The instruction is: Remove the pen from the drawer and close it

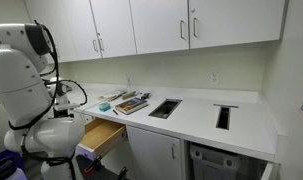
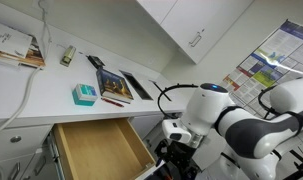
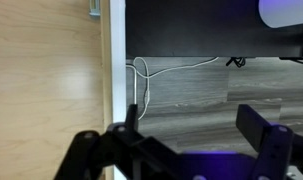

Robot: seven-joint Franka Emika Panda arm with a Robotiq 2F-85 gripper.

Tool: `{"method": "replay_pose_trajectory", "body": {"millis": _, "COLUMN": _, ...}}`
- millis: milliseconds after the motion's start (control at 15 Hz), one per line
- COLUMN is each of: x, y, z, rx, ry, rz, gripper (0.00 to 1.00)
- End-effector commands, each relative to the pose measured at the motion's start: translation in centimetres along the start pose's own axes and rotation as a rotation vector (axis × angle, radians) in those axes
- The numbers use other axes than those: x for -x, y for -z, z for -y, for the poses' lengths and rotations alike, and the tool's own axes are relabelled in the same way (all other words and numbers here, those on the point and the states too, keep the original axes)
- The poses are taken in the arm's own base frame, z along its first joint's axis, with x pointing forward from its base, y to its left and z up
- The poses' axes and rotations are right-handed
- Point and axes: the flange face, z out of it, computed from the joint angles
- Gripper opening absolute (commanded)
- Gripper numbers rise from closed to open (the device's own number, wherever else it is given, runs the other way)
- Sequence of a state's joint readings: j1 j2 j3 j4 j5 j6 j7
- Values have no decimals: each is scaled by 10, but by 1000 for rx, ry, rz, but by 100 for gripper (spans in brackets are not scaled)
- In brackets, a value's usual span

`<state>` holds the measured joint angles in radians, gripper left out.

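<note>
My gripper needs to back off, turn to face the drawer's front panel point(image 3: 118, 100) and push the drawer shut, because it points down with one finger beside that panel.
The drawer point(image 2: 101, 150) stands pulled out below the white counter, its light tan wooden inside bare in both exterior views point(image 1: 104, 137). A red pen shows on the counter in an exterior view. In the wrist view the tan drawer floor point(image 3: 46, 90) fills the left side, with the white front panel point(image 3: 117, 70) as a narrow strip beside it. My gripper point(image 3: 196, 125) is open and empty. It hangs just outside the front panel over the grey floor, its left finger close to the panel. In an exterior view the gripper point(image 2: 173, 150) sits at the drawer's front corner.
Books point(image 2: 116, 85) and a small teal box point(image 2: 84, 94) lie on the counter point(image 1: 191, 115). Two rectangular openings point(image 1: 165, 108) are cut into the counter. White wall cabinets point(image 1: 141, 25) hang above. A white cable point(image 3: 161, 68) lies on the wood-look floor.
</note>
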<state>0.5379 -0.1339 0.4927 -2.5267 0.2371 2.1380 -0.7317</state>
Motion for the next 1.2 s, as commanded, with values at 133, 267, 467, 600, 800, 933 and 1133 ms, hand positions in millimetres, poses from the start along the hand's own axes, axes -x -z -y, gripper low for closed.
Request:
{"method": "replay_pose_trajectory", "body": {"millis": 133, "x": -8, "y": -30, "z": 45, "rx": 34, "ry": 194, "rz": 82, "gripper": 100}}
{"method": "replay_pose_trajectory", "body": {"millis": 267, "x": -17, "y": -43, "z": 55, "rx": -5, "ry": 308, "rz": 120, "gripper": 100}}
{"method": "replay_pose_trajectory", "body": {"millis": 467, "x": -34, "y": -65, "z": 63, "rx": -50, "ry": 459, "rz": 165, "gripper": 100}}
{"method": "replay_pose_trajectory", "body": {"millis": 600, "x": -24, "y": -61, "z": 64, "rx": -28, "ry": 410, "rz": 150, "gripper": 100}}
{"method": "replay_pose_trajectory", "body": {"millis": 800, "x": -30, "y": -70, "z": 64, "rx": -51, "ry": 432, "rz": 162, "gripper": 100}}
{"method": "replay_pose_trajectory", "body": {"millis": 933, "x": -32, "y": -70, "z": 63, "rx": -51, "ry": 434, "rz": 161, "gripper": 100}}
{"method": "replay_pose_trajectory", "body": {"millis": 1133, "x": -45, "y": -71, "z": 68, "rx": 45, "ry": 604, "rz": 273, "gripper": 100}}
